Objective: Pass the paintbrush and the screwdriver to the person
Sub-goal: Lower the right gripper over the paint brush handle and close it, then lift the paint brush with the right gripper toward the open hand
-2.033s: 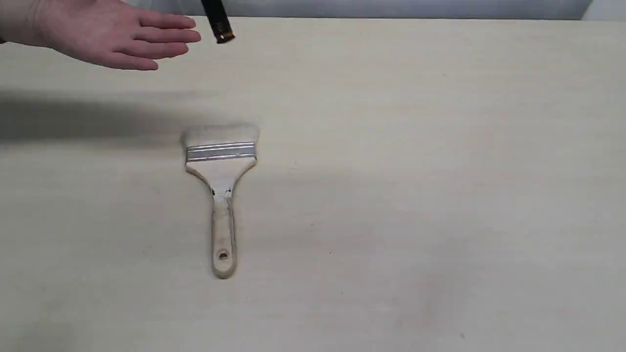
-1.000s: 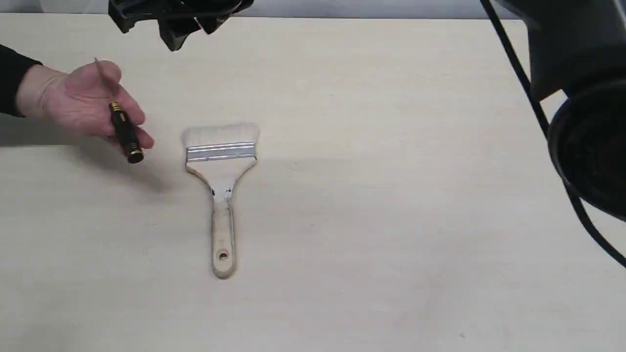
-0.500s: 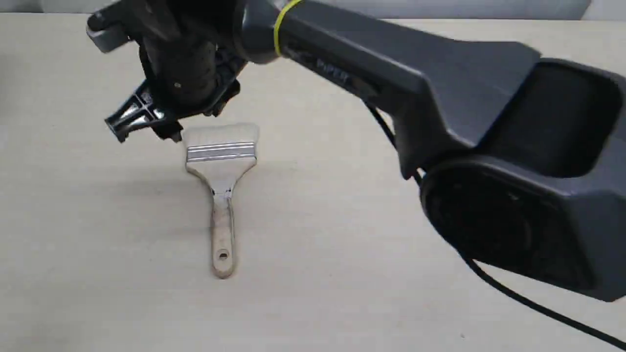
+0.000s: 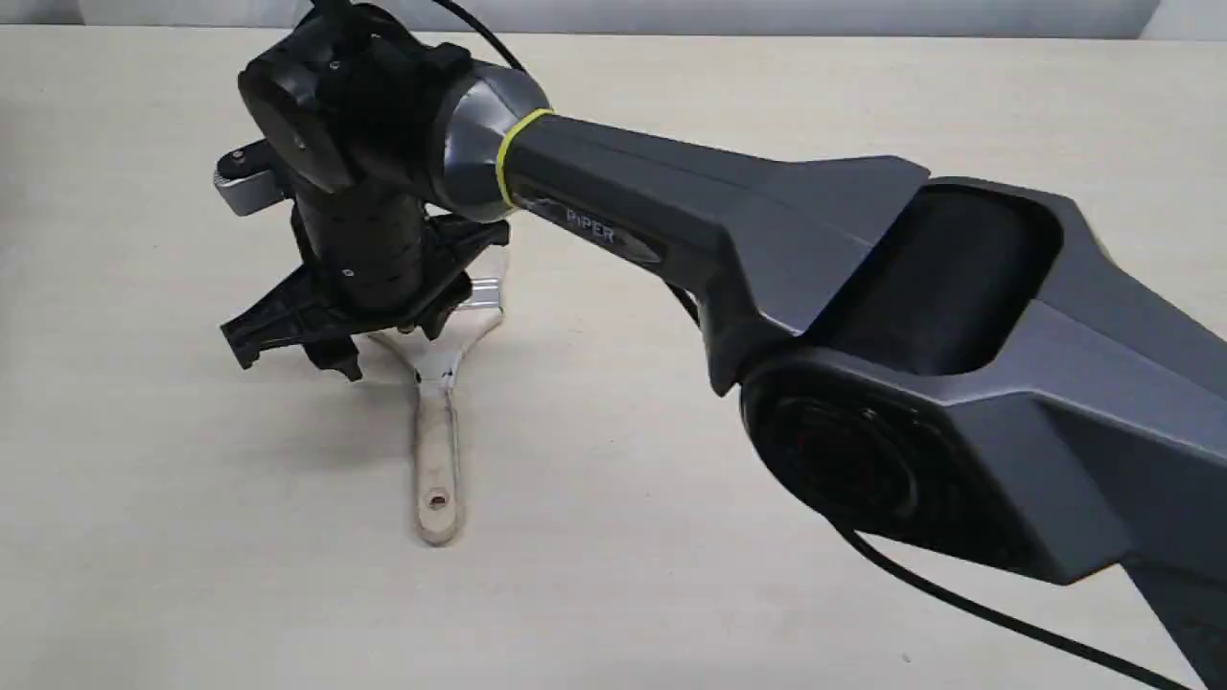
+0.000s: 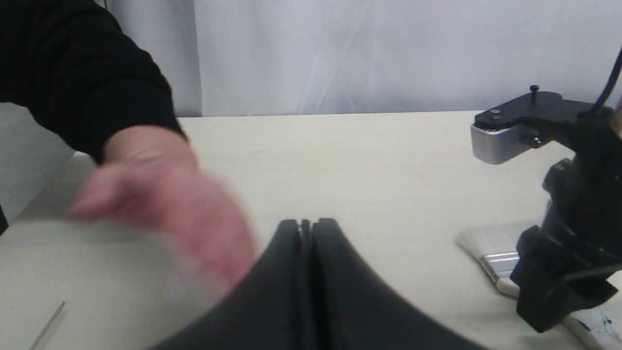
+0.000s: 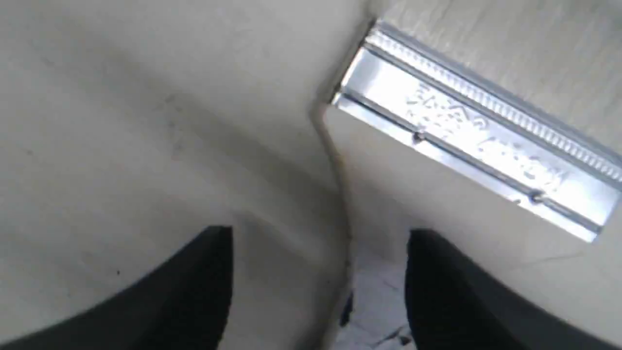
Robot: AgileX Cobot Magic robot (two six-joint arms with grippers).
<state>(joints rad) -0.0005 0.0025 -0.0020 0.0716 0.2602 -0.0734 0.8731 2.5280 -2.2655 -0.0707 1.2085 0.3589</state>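
Observation:
Next, my right gripper moves over the narrow neck (image 4: 436,380) and grips the paintbrush there before it lifts, because it now straddles just the edge of the paintbrush's wide shoulder (image 4: 391,343).
The paintbrush (image 4: 436,460) lies flat on the table, its wooden handle toward the near edge; my right arm covers its bristles and most of its silver band (image 6: 476,131). My right gripper (image 4: 379,347) points down, open, low over the brush's shoulder. In the right wrist view its gripper (image 6: 318,287) straddles the left edge of the wood just below the band. My left gripper (image 5: 306,228) is shut and empty, out of the exterior view. The person's hand (image 5: 160,209), blurred, with a black sleeve, is just beyond it. Only the screwdriver's thin metal shaft shows, at the lower left of the left wrist view.
The right arm (image 4: 863,316) stretches across the table (image 4: 192,527) from the right side to the left half. A pale curtain (image 5: 364,53) hangs behind the table's far edge. The right arm's wrist camera (image 5: 500,136) shows in the left wrist view.
The right gripper has come down and toward the near edge, from beside the bristles to over the brush's shoulder. The person's hand with the screwdriver left the exterior view a second ago.

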